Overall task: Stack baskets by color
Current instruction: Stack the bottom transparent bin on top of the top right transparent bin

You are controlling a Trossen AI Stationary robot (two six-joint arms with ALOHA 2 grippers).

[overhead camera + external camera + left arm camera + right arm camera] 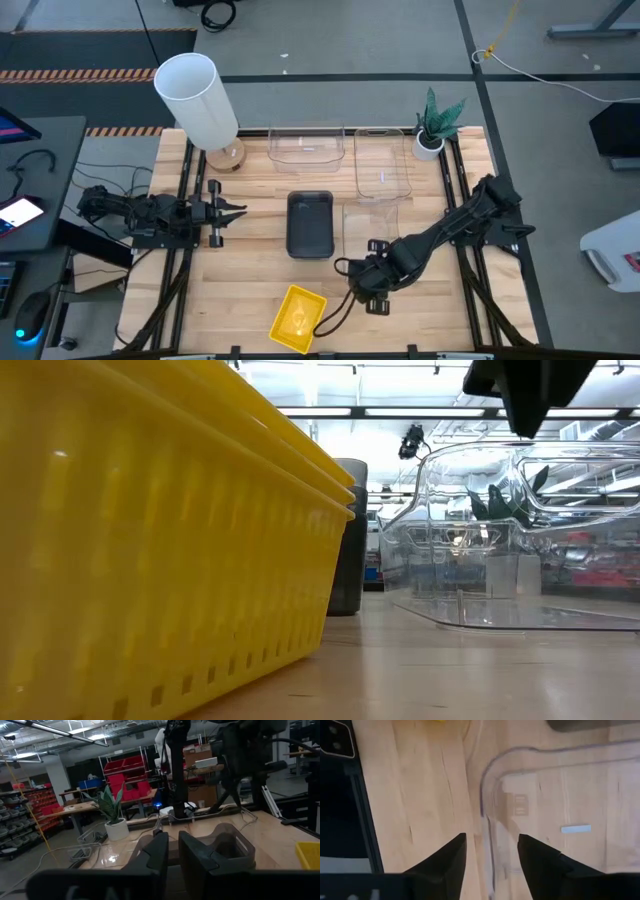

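Note:
The near clear basket [368, 226] will nest inside the clear basket beside the plant as I lower it, because that one has a wide, empty open top [382, 163].
Nested yellow baskets [297, 318] [150, 540] sit at the table's near edge. The dark grey baskets [310, 223] [348, 535] rest mid-table. One clear basket [370, 222] [560, 810] stands on its bottom just right of them, and two more clear baskets [306, 145] [383, 160] sit at the far edge. My right gripper [372, 254] [490, 857] points down, open, over the near clear basket's near wall [487, 820]; one finger stands outside it and one inside, touching nothing. My left gripper [236, 212] [173, 855] waits at the left edge, level, with only a narrow gap and nothing in it.
A tall white cylinder [200, 97] stands at the far left corner. A small potted plant [432, 125] is at the far right. Bare wood lies between the yellow baskets and the near clear basket. A cable [335, 305] loops from my right wrist toward the yellow baskets.

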